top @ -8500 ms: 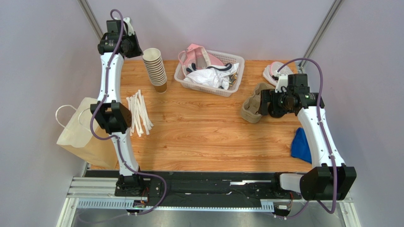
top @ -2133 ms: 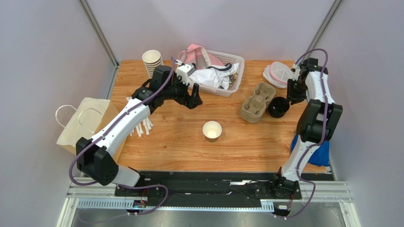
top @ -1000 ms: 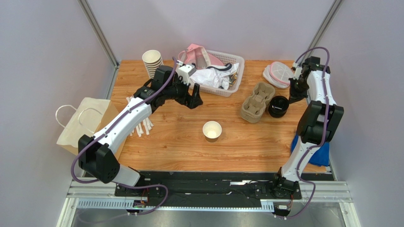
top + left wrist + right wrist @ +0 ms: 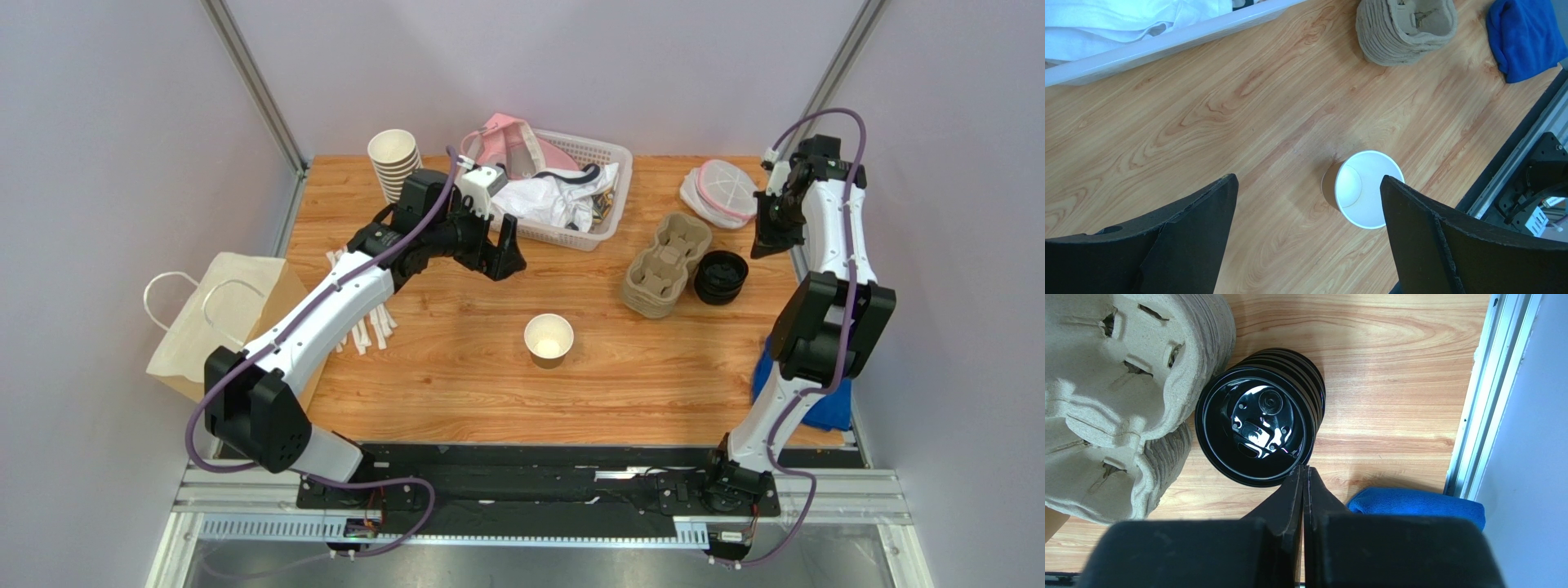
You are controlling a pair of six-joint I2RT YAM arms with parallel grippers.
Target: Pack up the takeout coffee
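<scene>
My right gripper's fingers are closed and empty above the top black lid's rim (image 4: pixel 1286 475). So I should open them and reach farther down, so that they straddle the lid's side (image 4: pixel 1308 451).
No takeout coffee with a lid on shows in any view. A lone brown paper cup (image 4: pixel 548 337) stands upright and lidless at the table's middle, its white inside showing (image 4: pixel 1364 190). My left gripper (image 4: pixel 503 257) hovers open behind and left of it, and the cup lies just inside the right finger in the left wrist view (image 4: pixel 1308 179). A stack of black lids (image 4: pixel 720 276) (image 4: pixel 1260 416) sits by the right edge. My right gripper (image 4: pixel 763 245) (image 4: pixel 1304 470) hangs above that stack's near rim, shut, with nothing seen between its fingers.
A stack of pulp cup carriers (image 4: pixel 665 263) (image 4: pixel 1118 404) touches the lids' left side. A white basket (image 4: pixel 620 184) of cloth things and a stack of lidless cups (image 4: pixel 395 159) stand at the back. White sticks (image 4: pixel 368 319) and a paper bag (image 4: pixel 215 319) lie left, a blue cloth (image 4: pixel 1419 505) right.
My right gripper has come down and drawn back from the lid stack toward the far right edge. The left arm has moved from the back left toward the middle, and the cup now stands at the table's middle.
</scene>
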